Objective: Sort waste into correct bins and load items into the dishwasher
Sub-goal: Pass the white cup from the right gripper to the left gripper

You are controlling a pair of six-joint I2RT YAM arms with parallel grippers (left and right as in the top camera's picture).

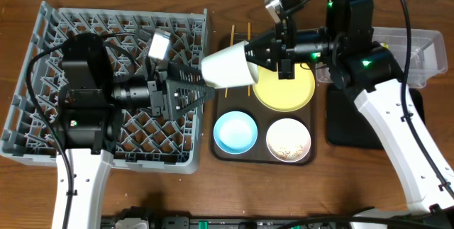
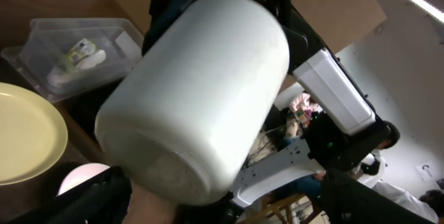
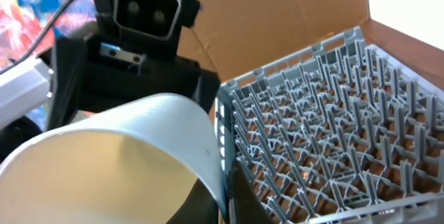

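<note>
The robot's right gripper is holding the white cup's rim (image 1: 250,64) short of the rack, so next the left gripper closes on the cup's base (image 1: 208,72) and loads it.
The white cup (image 1: 228,64) hangs on its side above the gap between the dishwasher (image 1: 42,80) and the brown tray. My right gripper (image 1: 261,52) is shut on the cup's rim; in the right wrist view the cup wall (image 3: 118,161) is pinched between the dark fingers (image 3: 246,195). My left gripper (image 1: 202,81) is open, its fingers (image 2: 97,196) on either side of the cup's base (image 2: 201,92), not touching it. The yellow plate (image 1: 287,91), light-blue bowl (image 1: 235,131) and white bowl (image 1: 289,139) holding rice scraps lie on the tray. Chopsticks (image 1: 249,29) poke out behind the cup.
The brown serving tray (image 1: 220,152) lies right of the rack. A clear tub (image 1: 418,52) at the far right holds the green-and-yellow wrapper (image 2: 76,52). The black tray (image 1: 340,123) sits under my right arm. The rack's peg lattice (image 3: 333,134) fills the right half of the right wrist view.
</note>
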